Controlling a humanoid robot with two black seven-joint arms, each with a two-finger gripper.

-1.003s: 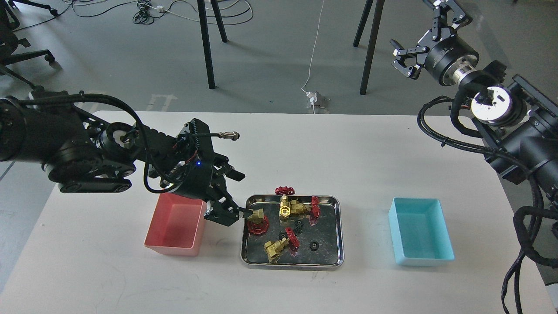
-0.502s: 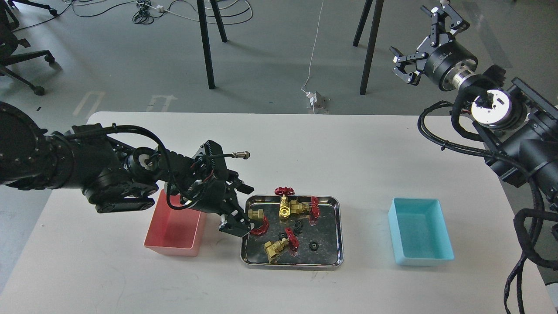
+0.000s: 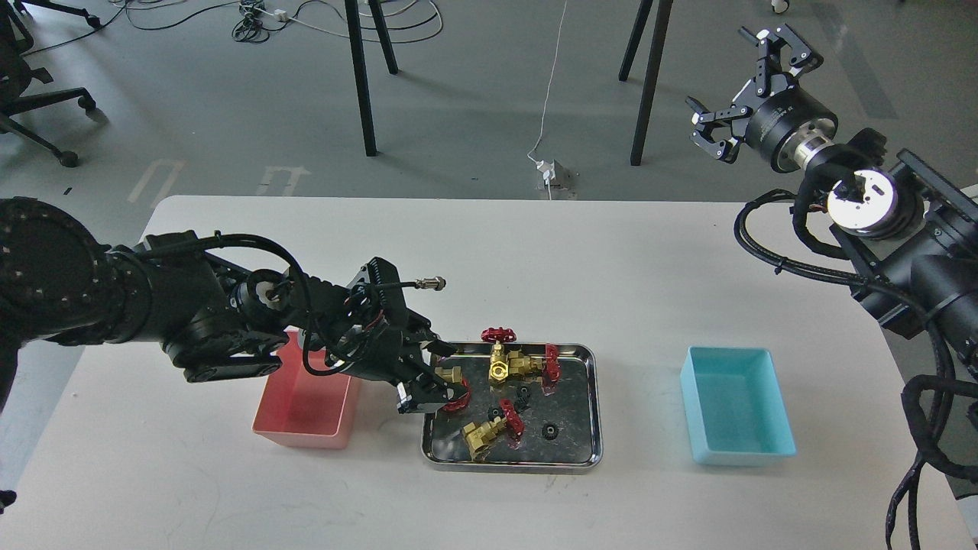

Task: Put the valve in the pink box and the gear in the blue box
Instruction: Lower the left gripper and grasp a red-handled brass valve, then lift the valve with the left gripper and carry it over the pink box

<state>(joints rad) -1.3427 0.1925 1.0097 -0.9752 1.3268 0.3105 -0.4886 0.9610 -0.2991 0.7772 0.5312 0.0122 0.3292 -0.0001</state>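
The valve under my left gripper is separated from the other valves by a dark gap, so it will come away by itself when I lift it.
Several brass valves with red handwheels lie in a shiny steel tray at the table's middle. Small black gears lie among them. My left gripper reaches in over the tray's left edge. Its fingers stand apart on either side of the leftmost valve, whose red wheel shows just below. I cannot tell if they touch it. The pink box sits left of the tray, partly under my left arm. The blue box sits to the right and holds nothing. My right gripper is open and held high, past the table's far right corner.
Other valves lie at the tray's back and front. More gears lie near the tray's centre. A cable plug sticks out from my left wrist. Stand legs and cords are on the floor beyond the table.
My left arm has lowered and pushed rightward, so the gripper now straddles the leftmost valve. That valve has stayed where it was. My right gripper has swayed slightly and stays open.
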